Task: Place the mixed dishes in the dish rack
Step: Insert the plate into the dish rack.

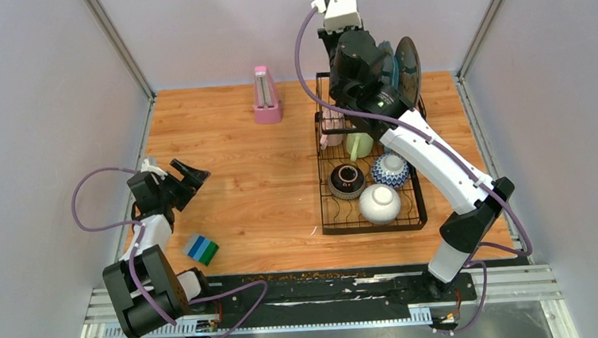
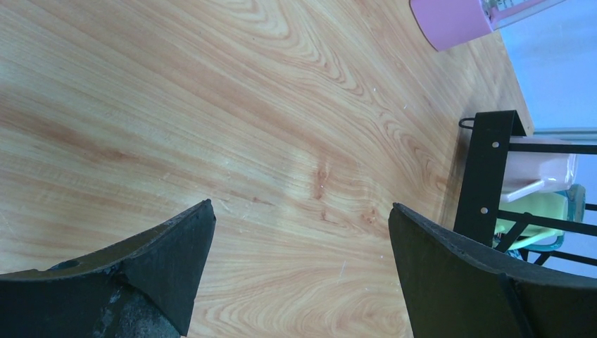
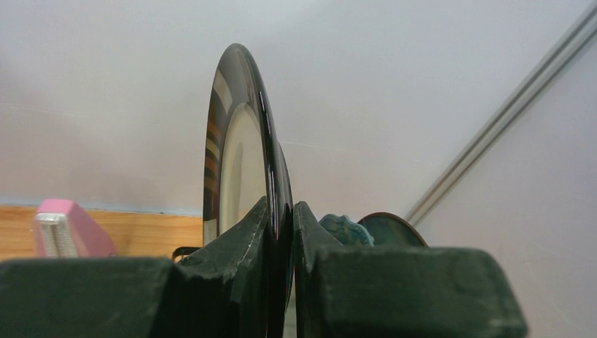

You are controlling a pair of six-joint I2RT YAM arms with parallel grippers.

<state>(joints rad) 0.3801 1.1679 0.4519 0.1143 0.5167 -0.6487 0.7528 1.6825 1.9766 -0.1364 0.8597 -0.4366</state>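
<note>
I keep lowering the glossy dark plate (image 3: 241,151) with my right gripper until it stands in the dish rack's far end (image 1: 325,92), because it hangs upright beside the standing plates.
My right gripper (image 3: 281,211) is shut on the rim of a glossy dark plate (image 3: 243,141), held upright and edge-on, high over the far end of the black wire dish rack (image 1: 332,229). More plates stand on edge at that end, to the right of the held one. In the rack are a dark brown bowl (image 1: 347,180), a blue-patterned bowl (image 1: 390,170), a white bowl (image 1: 379,203), a pale green mug (image 1: 359,143) and a pink-white mug (image 1: 330,127). My left gripper (image 1: 193,176) hangs open over bare wood at the table's left, holding nothing.
A pink metronome (image 1: 265,96) stands at the back, left of the rack. A blue-green striped block (image 1: 202,249) lies near the left arm's base. The left wrist view shows the rack's corner post (image 2: 486,176) to the right of my open fingers. Walls close in on three sides.
</note>
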